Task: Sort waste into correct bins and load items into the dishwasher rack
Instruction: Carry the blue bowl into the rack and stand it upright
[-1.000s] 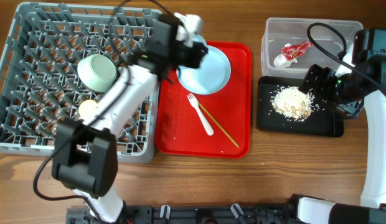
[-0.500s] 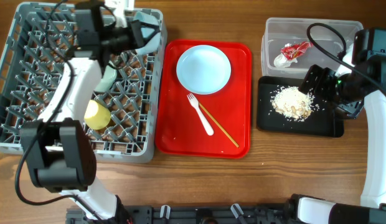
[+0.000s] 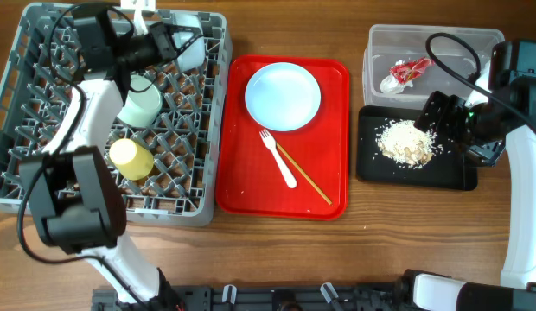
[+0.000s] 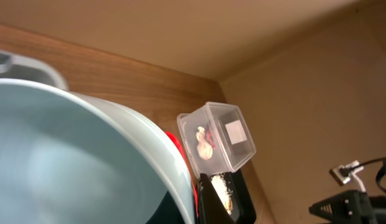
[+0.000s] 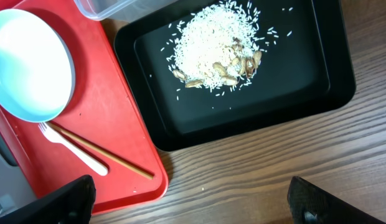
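Note:
My left gripper keeps lowering the pale blue-white bowl (image 3: 192, 56), which is over free rack pegs (image 3: 181, 86) next to the pale green bowl, until the pegs hold it up, and then lets go.
My left gripper (image 3: 171, 45) is shut on the rim of the pale blue-white bowl (image 3: 191, 53), over the far right corner of the grey dishwasher rack (image 3: 17, 186). That bowl (image 4: 68, 162) fills the lower left of the left wrist view. A pale green bowl (image 3: 140, 102) and a yellow cup (image 3: 131, 158) sit in the rack. The pale blue plate (image 3: 283, 96), fork (image 3: 278, 160) and chopstick (image 3: 304, 174) lie on the red tray (image 3: 251, 194). The wrapper (image 3: 405, 72) is in the clear tub (image 3: 467, 43). Food scraps (image 3: 408, 142) lie in the black tray (image 3: 458, 177). My right gripper (image 3: 434, 117) hangs open above that tray, its fingers (image 5: 62, 202) wide apart.
The red tray lies between the rack and the two bins, close to both. Bare wooden table (image 3: 380, 233) runs along the front edge. The right arm's cable (image 3: 449, 60) loops over the clear tub.
The left arm has swung left from over the red tray to the rack's far right corner, carrying the pale bowl. The right arm has not moved.

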Robot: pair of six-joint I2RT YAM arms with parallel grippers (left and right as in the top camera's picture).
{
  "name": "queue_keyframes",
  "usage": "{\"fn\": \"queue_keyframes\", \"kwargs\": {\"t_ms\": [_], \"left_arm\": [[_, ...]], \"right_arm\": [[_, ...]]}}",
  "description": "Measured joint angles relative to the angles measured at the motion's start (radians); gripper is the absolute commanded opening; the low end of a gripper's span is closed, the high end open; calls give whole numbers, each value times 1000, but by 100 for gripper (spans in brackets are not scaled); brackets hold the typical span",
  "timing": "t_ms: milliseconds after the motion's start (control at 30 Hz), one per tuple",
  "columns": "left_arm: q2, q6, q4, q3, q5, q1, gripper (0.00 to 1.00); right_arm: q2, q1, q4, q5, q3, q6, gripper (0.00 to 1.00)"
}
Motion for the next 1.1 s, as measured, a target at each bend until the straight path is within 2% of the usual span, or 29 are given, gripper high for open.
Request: {"fn": "queue_keyframes", "kwargs": {"t_ms": [300,833,867,933,1033,1067,1100], "left_arm": [[82,-135,92,0,29,24,4],[97,-158,94,0,39,24,4],[97,-158,94,0,37,24,6],[98,-159,96,0,35,24,28],[102,-165,93,0,18,26,31],[106,-166,92,0,14,28,34],[113,-166,90,0,10,32,43]], "right_arm": [[0,0,-2,0,0,0,100],[0,0,-5,0,0,0,100],[0,0,-5,0,0,0,100],[0,0,-5,0,0,0,100],[0,0,-8,0,0,0,100],[0,0,-8,0,0,0,100],[0,0,-8,0,0,0,100]]}}
